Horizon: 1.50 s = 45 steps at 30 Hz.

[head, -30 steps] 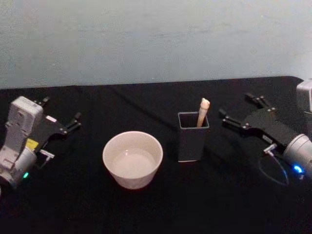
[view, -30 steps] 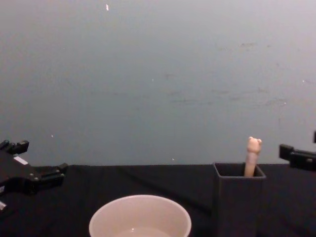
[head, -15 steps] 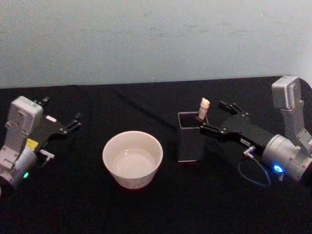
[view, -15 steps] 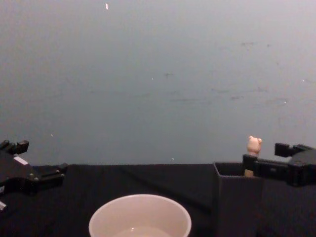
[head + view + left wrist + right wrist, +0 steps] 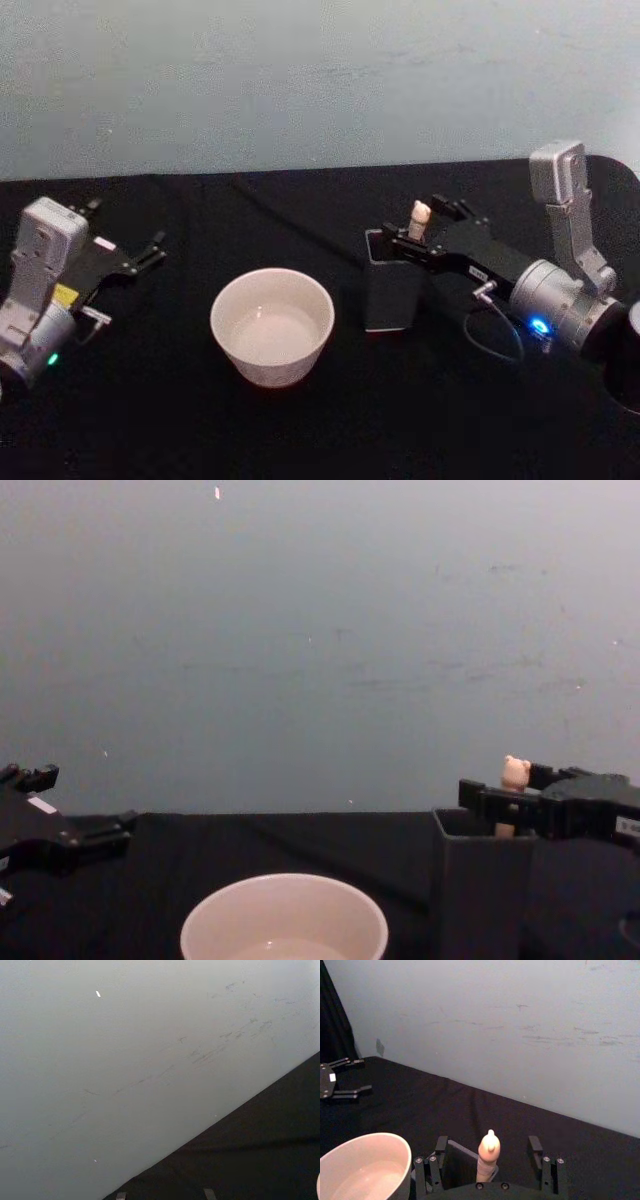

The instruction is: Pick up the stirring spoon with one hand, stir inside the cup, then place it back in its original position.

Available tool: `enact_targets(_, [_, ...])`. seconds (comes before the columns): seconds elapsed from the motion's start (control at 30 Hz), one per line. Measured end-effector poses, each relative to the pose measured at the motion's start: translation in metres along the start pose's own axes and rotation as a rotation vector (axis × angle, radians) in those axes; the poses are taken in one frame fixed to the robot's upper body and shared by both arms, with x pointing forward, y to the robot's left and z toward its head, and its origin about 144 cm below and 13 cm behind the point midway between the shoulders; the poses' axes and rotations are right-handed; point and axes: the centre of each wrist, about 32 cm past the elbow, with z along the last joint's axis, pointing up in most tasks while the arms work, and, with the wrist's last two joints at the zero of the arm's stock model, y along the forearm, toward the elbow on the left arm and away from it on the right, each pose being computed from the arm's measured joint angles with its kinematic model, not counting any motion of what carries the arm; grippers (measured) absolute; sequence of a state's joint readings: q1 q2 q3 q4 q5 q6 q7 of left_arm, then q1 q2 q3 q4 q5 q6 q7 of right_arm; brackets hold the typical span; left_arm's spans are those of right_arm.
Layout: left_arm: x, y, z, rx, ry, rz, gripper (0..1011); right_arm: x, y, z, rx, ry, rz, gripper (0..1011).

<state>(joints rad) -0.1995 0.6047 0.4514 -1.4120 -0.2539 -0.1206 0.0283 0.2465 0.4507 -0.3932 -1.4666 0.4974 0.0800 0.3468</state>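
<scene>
The holder's opening (image 5: 469, 825) is wide around the stirring spoon's handle (image 5: 515, 774), so the stirring spoon will slide up easily when I lift, and the holder will stay standing.
The stirring spoon (image 5: 419, 217) stands upright in the dark grey square holder (image 5: 392, 292), its beige bear-head top (image 5: 516, 771) poking above the rim. My right gripper (image 5: 415, 223) is open and level with that top, one finger on each side of the handle (image 5: 489, 1152) without closing on it. The cream-white bowl (image 5: 271, 366) sits left of the holder (image 5: 480, 890), its rim (image 5: 284, 884) low in the chest view. Far left, my left gripper (image 5: 128, 226) rests open, away from everything.
A black cloth (image 5: 320, 430) covers the table up to a pale wall (image 5: 320, 80). A dark fold (image 5: 290, 222) runs across the cloth behind the bowl toward the holder. The left gripper (image 5: 344, 1085) shows far off in the right wrist view.
My right gripper has moved left from the table's right side to the holder, and its open fingers now straddle the spoon's top. The left arm, bowl and holder have not moved.
</scene>
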Motion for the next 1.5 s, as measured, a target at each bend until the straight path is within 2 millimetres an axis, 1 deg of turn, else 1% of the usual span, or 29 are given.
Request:
enact_targets(0.37, [0.0, 0.0, 0.0, 0.0, 0.0, 0.0, 1001, 0.0002, -0.0002, 0.0003, 0.0, -0.001, 0.001, 1000])
enact_targets(0.43, [0.0, 0.0, 0.0, 0.0, 0.0, 0.0, 1001, 0.0001, -0.0003, 0.0003, 0.001, 0.0, 0.001, 978])
enact_targets(0.5, [0.0, 0.0, 0.0, 0.0, 0.0, 0.0, 1001, 0.0001, -0.0003, 0.0003, 0.001, 0.0, 0.002, 929])
enact_targets(0.57, [0.0, 0.0, 0.0, 0.0, 0.0, 0.0, 1001, 0.0001, -0.0003, 0.0003, 0.001, 0.0, 0.002, 903])
enact_targets(0.6, [0.0, 0.0, 0.0, 0.0, 0.0, 0.0, 1001, 0.0001, -0.0004, 0.0003, 0.001, 0.0, 0.002, 860])
enact_targets(0.73, [0.0, 0.0, 0.0, 0.0, 0.0, 0.0, 1001, 0.0, -0.0005, 0.0002, 0.001, 0.001, 0.002, 767])
enact_targets(0.8, [0.0, 0.0, 0.0, 0.0, 0.0, 0.0, 1001, 0.0001, -0.0006, 0.0002, 0.001, 0.001, 0.003, 691])
enact_targets(0.83, [0.0, 0.0, 0.0, 0.0, 0.0, 0.0, 1001, 0.0, -0.0006, 0.0002, 0.001, 0.001, 0.003, 678])
enact_targets(0.87, [0.0, 0.0, 0.0, 0.0, 0.0, 0.0, 1001, 0.0001, -0.0006, 0.0002, 0.001, 0.001, 0.003, 621])
enact_targets(1.1, [0.0, 0.0, 0.0, 0.0, 0.0, 0.0, 1001, 0.0001, -0.0007, 0.0004, 0.002, 0.0, 0.003, 430])
enact_targets(1.13, [0.0, 0.0, 0.0, 0.0, 0.0, 0.0, 1001, 0.0001, -0.0007, 0.0004, 0.002, 0.0, 0.003, 366])
enact_targets(1.17, [0.0, 0.0, 0.0, 0.0, 0.0, 0.0, 1001, 0.0001, -0.0007, 0.0004, 0.003, 0.0, 0.003, 346])
enact_targets(1.2, [0.0, 0.0, 0.0, 0.0, 0.0, 0.0, 1001, 0.0001, -0.0007, 0.0004, 0.003, 0.001, 0.003, 287])
enact_targets(1.3, [0.0, 0.0, 0.0, 0.0, 0.0, 0.0, 1001, 0.0001, -0.0007, 0.0004, 0.003, 0.001, 0.003, 216])
enact_targets(1.5, [0.0, 0.0, 0.0, 0.0, 0.0, 0.0, 1001, 0.0001, -0.0007, 0.0004, 0.003, 0.001, 0.003, 213])
